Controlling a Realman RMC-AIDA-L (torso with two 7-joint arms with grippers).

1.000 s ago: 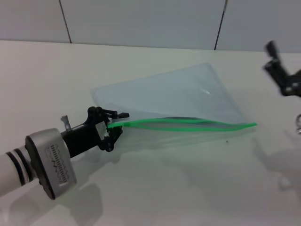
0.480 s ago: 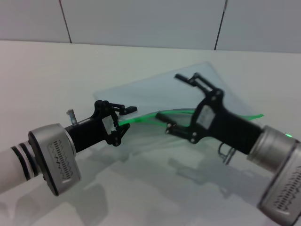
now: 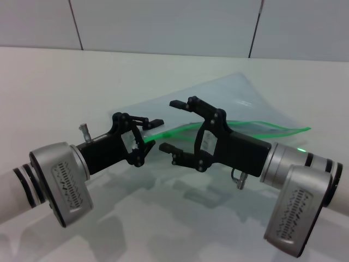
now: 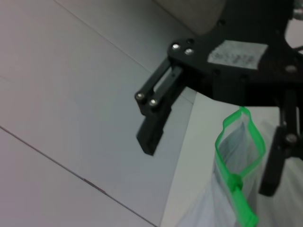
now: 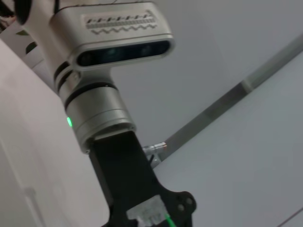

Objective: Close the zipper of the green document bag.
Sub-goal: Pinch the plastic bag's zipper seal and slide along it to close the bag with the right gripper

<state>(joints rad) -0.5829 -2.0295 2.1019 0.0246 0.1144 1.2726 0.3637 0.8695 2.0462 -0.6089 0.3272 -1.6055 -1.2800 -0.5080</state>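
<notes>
Next, my right gripper takes hold of the slider (image 3: 170,134) and pulls it along, because my left gripper is holding the zipper's end and the zipper gapes (image 3: 256,129) past the slider.
The green document bag (image 3: 234,95) is a translucent pale blue pouch, lifted off the white table at its near end. Its zipper (image 3: 256,129) is a bright green strip along the front edge, and the left wrist view shows the zipper (image 4: 241,142) gaping in a loop, with a thicker green slider (image 4: 233,180) on it. My left gripper (image 3: 146,141) is shut on the strip's left end. My right gripper (image 3: 175,126) is open just to the right of it, one finger above and one below the green strip. The right wrist view shows the left arm's wrist (image 5: 113,47) and camera, its black gripper body, and a bit of the green zipper at the bottom.
The white table (image 3: 54,87) runs back to a grey panelled wall (image 3: 163,24). Both arm bodies fill the front of the head view, close together over the table's middle.
My right arm has come in from the far right and moved left along the zipper, close to the left gripper. The left gripper has lifted the bag's end slightly up and to the right.
</notes>
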